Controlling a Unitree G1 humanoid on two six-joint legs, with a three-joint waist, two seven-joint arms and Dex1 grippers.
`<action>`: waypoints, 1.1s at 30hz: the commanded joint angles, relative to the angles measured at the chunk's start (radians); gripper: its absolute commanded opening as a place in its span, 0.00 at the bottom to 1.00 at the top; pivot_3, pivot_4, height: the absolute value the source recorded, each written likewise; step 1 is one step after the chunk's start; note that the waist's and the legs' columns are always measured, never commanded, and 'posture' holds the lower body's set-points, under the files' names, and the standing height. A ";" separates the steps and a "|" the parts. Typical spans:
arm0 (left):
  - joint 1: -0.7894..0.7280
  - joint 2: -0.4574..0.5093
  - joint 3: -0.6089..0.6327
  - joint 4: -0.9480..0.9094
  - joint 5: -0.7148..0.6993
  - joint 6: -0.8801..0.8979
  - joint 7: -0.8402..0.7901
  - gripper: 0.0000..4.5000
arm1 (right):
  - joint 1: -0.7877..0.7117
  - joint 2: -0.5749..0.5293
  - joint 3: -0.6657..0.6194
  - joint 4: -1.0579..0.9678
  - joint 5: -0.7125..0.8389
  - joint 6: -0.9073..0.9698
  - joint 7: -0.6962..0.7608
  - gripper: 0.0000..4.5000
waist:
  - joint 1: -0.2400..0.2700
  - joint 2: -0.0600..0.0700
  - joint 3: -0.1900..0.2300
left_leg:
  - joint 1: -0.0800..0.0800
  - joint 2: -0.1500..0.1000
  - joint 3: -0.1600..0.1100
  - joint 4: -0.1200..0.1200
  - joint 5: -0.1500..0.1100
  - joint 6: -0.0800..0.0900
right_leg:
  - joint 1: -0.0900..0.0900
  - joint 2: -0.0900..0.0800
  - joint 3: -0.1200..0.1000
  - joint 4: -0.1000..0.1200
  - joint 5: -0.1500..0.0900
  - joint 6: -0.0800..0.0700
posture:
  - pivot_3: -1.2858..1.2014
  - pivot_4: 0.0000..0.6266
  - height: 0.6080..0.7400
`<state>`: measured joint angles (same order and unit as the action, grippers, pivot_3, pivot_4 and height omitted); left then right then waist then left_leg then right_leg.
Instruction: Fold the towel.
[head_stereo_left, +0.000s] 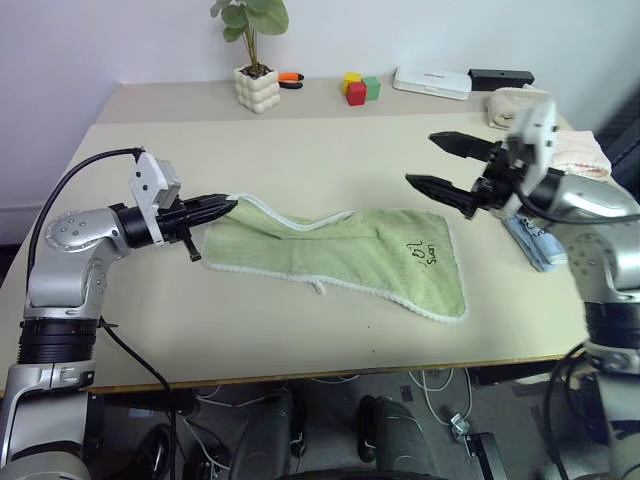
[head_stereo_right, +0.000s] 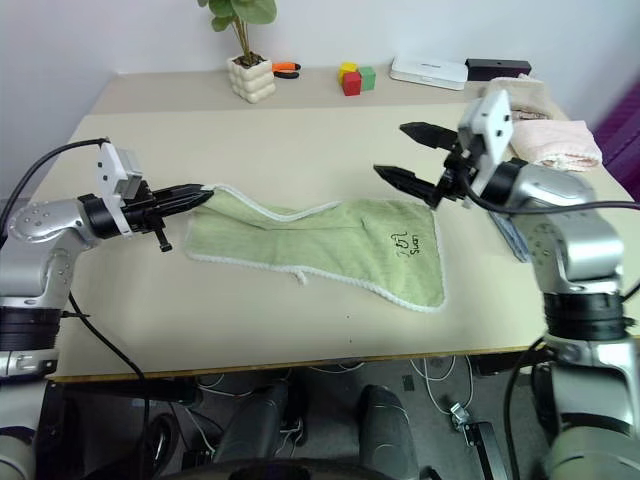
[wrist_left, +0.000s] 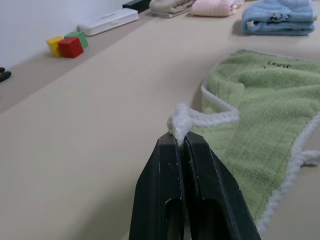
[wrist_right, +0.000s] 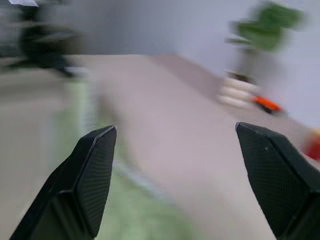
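My grippers will pull the corners of the light green towel (head_stereo_left: 350, 250) apart. The whitish edge (head_stereo_left: 300, 226) dips loosely, so the towel will pull nearly straight and hang down.
The light green towel (head_stereo_left: 350, 255) with a whitish stitched edge lies spread on the table, a small dark mark (head_stereo_left: 420, 252) near its right end. My left gripper (head_stereo_left: 228, 207) is shut on the towel's far left corner (wrist_left: 180, 120), holding it a little off the table. My right gripper (head_stereo_left: 432, 165) hangs above the towel's right end, wide open with nothing between its fingers (wrist_right: 95, 175).
A light blue folded towel (head_stereo_left: 532, 243) lies right of the green one, under my right arm. Pink (head_stereo_right: 560, 143) and beige (head_stereo_left: 512, 104) folded towels sit at the back right. A potted plant (head_stereo_left: 256, 85), coloured blocks (head_stereo_left: 360, 88), a white box (head_stereo_left: 431, 82) and a black box (head_stereo_left: 500, 76) line the far edge.
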<state>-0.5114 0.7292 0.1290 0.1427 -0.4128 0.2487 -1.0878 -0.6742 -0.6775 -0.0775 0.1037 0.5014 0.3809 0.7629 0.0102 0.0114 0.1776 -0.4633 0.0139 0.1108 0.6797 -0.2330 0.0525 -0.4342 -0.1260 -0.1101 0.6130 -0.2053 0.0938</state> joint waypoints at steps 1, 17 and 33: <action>-0.005 0.003 0.007 -0.028 0.001 -0.013 0.003 0.00 | -0.070 0.057 0.016 0.170 -0.133 0.073 -0.210 0.85 | 0.000 0.000 0.000 | 0.000 0.000 0.001 0.000 0.000 0.000 | 0.001 0.000 0.001 0.001 0.000 0.000 | 0.52 0.24 1.00; 0.030 0.002 0.010 -0.071 -0.006 0.000 0.005 0.00 | -0.140 0.109 0.033 0.494 -0.243 0.280 -0.235 0.85 | -0.023 0.000 0.000 | -0.001 0.001 0.002 -0.001 0.002 0.003 | 0.001 0.002 0.000 0.002 0.002 0.005 | 0.52 0.24 1.00; 0.023 -0.005 0.007 -0.038 0.005 -0.021 -0.001 0.00 | -0.113 0.130 0.014 0.409 -0.247 0.343 -0.143 0.01 | -0.023 0.000 0.000 | 0.000 0.001 0.002 -0.002 0.002 0.003 | 0.002 0.003 0.000 0.002 0.002 0.005 | 0.52 0.24 1.00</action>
<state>-0.4775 0.7244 0.1289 0.1086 -0.4074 0.2481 -1.0881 -0.7829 -0.5489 -0.0500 0.5493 0.2517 0.7503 0.6148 -0.0129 0.0117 0.1777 -0.4632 0.0151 0.1125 0.6780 -0.2309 0.0553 -0.4326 -0.1232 -0.1097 0.6149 -0.2034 0.0986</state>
